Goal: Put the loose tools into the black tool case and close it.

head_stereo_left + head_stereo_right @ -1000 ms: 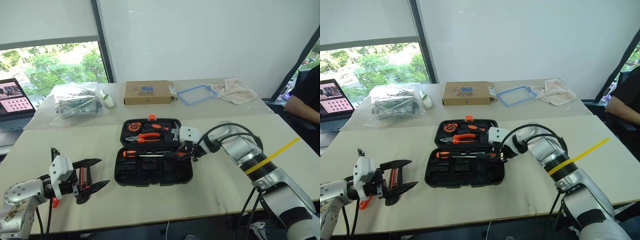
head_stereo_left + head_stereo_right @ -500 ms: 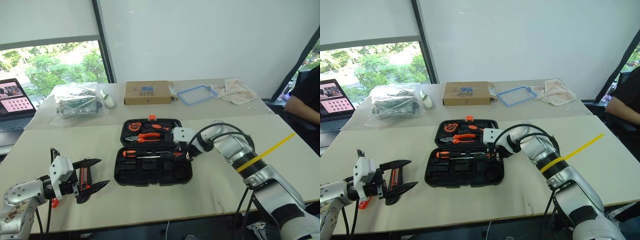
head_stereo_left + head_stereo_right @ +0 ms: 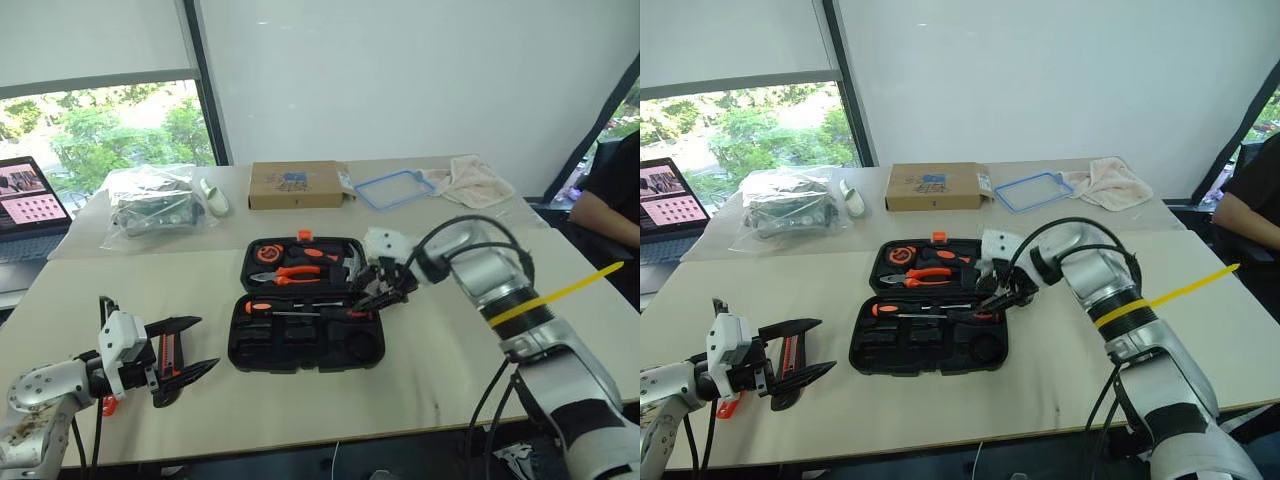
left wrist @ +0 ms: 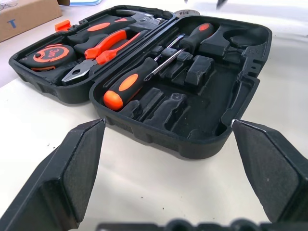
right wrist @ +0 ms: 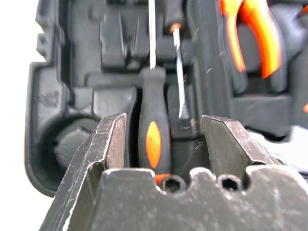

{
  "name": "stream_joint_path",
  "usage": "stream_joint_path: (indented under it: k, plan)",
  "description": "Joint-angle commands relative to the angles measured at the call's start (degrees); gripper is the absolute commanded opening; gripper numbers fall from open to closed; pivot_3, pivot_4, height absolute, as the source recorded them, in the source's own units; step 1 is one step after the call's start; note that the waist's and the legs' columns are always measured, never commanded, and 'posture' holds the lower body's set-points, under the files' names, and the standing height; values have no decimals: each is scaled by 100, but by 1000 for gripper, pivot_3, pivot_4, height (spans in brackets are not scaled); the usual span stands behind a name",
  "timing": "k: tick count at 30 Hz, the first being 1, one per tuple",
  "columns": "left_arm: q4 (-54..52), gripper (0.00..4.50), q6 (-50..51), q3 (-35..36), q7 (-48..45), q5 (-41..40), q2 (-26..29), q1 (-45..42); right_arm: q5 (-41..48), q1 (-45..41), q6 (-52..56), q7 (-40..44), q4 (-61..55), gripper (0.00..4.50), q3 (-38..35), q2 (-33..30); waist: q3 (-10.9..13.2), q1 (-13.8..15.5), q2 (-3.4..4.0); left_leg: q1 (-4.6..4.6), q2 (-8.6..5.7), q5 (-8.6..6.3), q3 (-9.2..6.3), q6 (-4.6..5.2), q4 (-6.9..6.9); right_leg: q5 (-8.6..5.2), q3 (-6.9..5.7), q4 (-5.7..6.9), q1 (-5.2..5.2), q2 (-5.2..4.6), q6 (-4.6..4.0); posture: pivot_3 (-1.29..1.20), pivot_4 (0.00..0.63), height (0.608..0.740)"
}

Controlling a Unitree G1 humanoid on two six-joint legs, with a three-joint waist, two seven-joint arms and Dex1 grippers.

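My gripper will lower the slim orange tester screwdriver, and the screwdriver will settle lengthwise into a narrow empty slot (image 4: 154,109) that runs between the raised blocks.
The black tool case (image 3: 240,345) lies open mid-table. Its near half holds two orange-and-black screwdrivers, one at the left (image 3: 262,307) and one at the right (image 3: 352,312). My right gripper (image 3: 377,291) hovers over the right one. In the right wrist view its fingers (image 5: 103,144) stand open on either side of that handle (image 5: 154,139) without touching it, and a slim shaft (image 5: 180,77) lies alongside. My left gripper (image 3: 205,348) is open near the table's front left, pointing at the case (image 4: 192,144). An orange-and-black thing (image 3: 165,352), perhaps the utility knife, lies partly hidden under it.
The case's far half holds a tape measure (image 3: 268,253), pliers (image 3: 292,273) and a hammer. Behind it are a cardboard box (image 3: 295,185), a plastic bag (image 3: 155,210), a blue-rimmed lid (image 3: 393,188) and a cloth (image 3: 470,182). A laptop (image 3: 30,205) is far left, a person (image 3: 610,190) far right.
My right gripper has risen off the case's near half and its jaws have widened, with the screwdriver left lying in its recess. The left gripper has stayed put.
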Motion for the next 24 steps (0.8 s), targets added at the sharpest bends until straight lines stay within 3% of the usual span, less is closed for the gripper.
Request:
stream_joint_path:
  k: [1,4,6,20,24]
  plan:
    - [-98,4500,-25,114,41,-27,35,16,3,78,-200,-221,66,1523,-48,236,0,-10,0,0,1,0,0,0,0,1,0,2,0,0,-1,0,150,740]
    - [-95,4500,-17,107,43,-23,43,9,-134,164,-336,-519,245,435,28,523,0,-43,0,-1,1,0,1,0,0,1,1,5,-3,0,-2,0,150,740]
    - [-94,4500,-17,107,47,-16,49,8,-242,221,-420,-628,349,72,99,640,0,-54,1,-1,1,0,1,0,0,2,0,12,-3,0,-2,0,150,740]
    - [-232,4500,-23,262,253,9,88,272,-635,511,-443,-748,730,72,495,1130,1,-128,2,5,2,0,0,-2,0,3,-3,11,0,6,-5,0,150,740]
    - [-236,4500,-17,311,326,22,85,336,-816,507,-668,-897,989,72,525,1222,0,-132,2,47,7,-3,6,-7,-12,5,-1,6,22,11,-10,0,150,740]
